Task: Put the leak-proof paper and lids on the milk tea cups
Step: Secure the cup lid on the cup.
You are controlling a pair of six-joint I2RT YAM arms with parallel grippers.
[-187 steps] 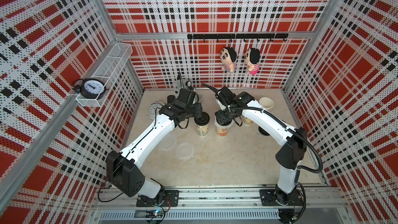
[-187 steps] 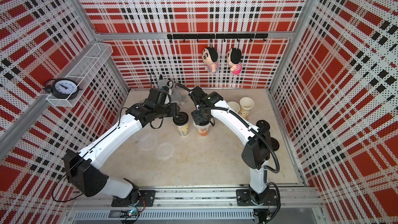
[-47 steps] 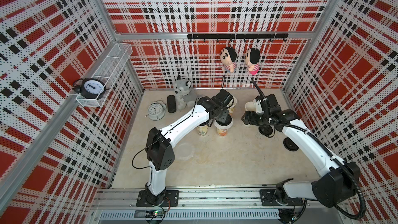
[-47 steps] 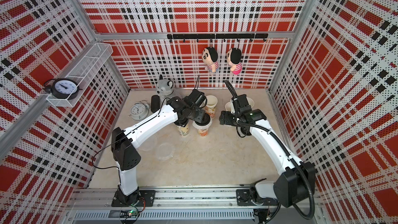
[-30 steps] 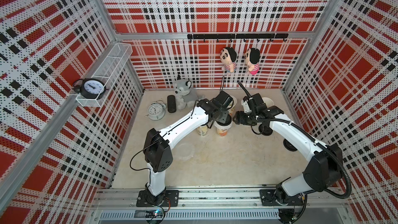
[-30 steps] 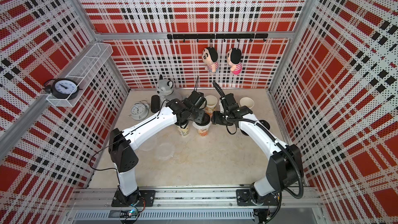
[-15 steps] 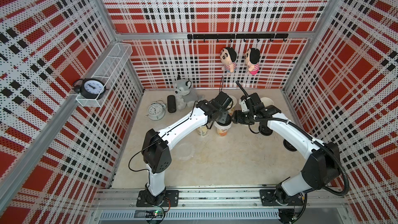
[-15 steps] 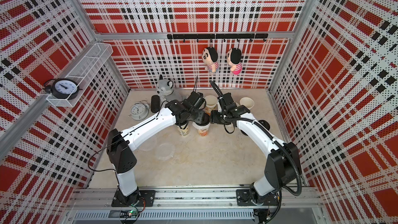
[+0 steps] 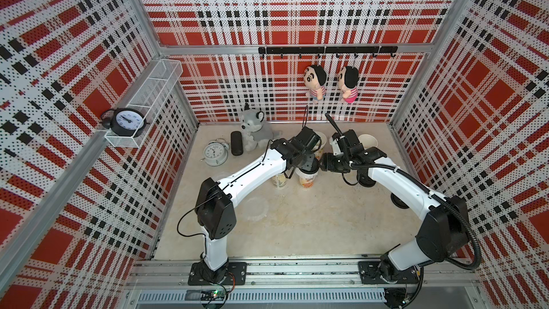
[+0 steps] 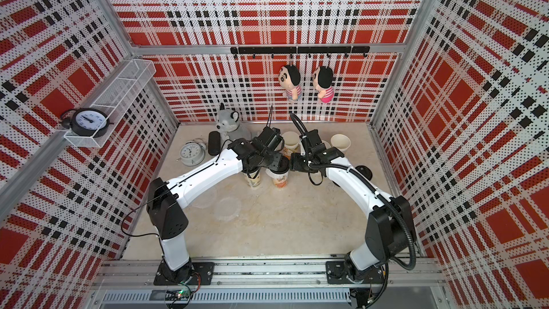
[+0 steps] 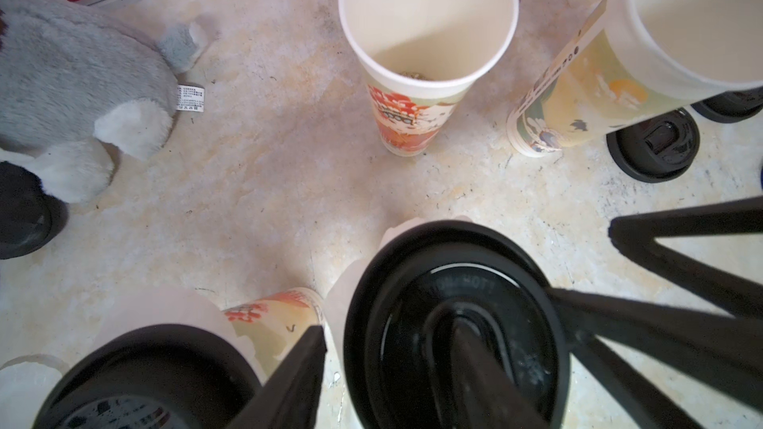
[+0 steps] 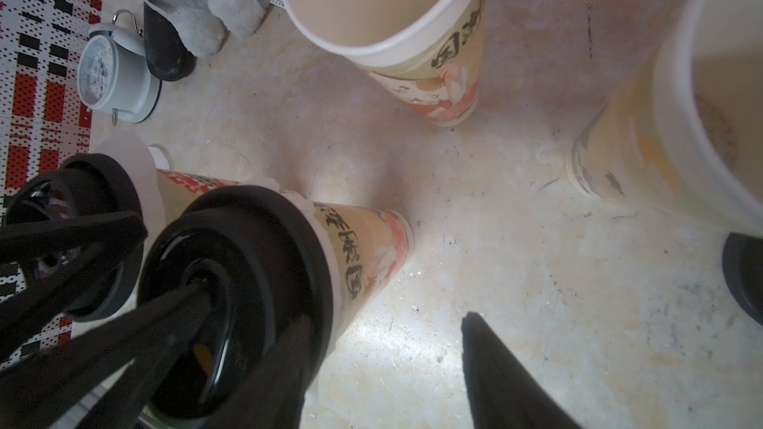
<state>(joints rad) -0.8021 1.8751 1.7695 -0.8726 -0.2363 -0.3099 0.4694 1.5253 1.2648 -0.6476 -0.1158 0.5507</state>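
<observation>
Next, my right gripper moves in over the lid top (image 12: 252, 282) with its fingers either side of the lid's edge, since its inner finger only reaches the lid's edge (image 12: 324, 286).
Two milk tea cups (image 9: 307, 181) (image 9: 279, 180) stand mid-table, each with a black lid (image 11: 454, 323). A white rim of leak-proof paper (image 11: 355, 282) (image 12: 299, 196) peeks out under the lid. My left gripper (image 11: 388, 332) (image 9: 306, 164) is open over the right-hand lidded cup, with one finger (image 11: 475, 365) on the lid top and the other between the two cups. My right gripper (image 12: 388, 319) (image 9: 322, 164) is open at that cup's right side, one finger against the lid's edge and the other over bare table. Loose leak-proof paper (image 9: 255, 208) (image 10: 228, 208) lies in front.
Three open cups (image 9: 368, 141) (image 11: 427, 14) (image 12: 384, 6) stand behind the grippers. Spare black lids (image 9: 367, 179) (image 9: 399, 200) lie at the right. A grey plush dog (image 9: 252, 127), a black cylinder (image 9: 236, 143) and a white alarm clock (image 9: 215, 153) sit at the back left.
My right arm has moved left from by the open cups to the right-hand lidded cup's right side, and its jaws have narrowed a little. The left gripper has stayed nearly still at that cup's lid.
</observation>
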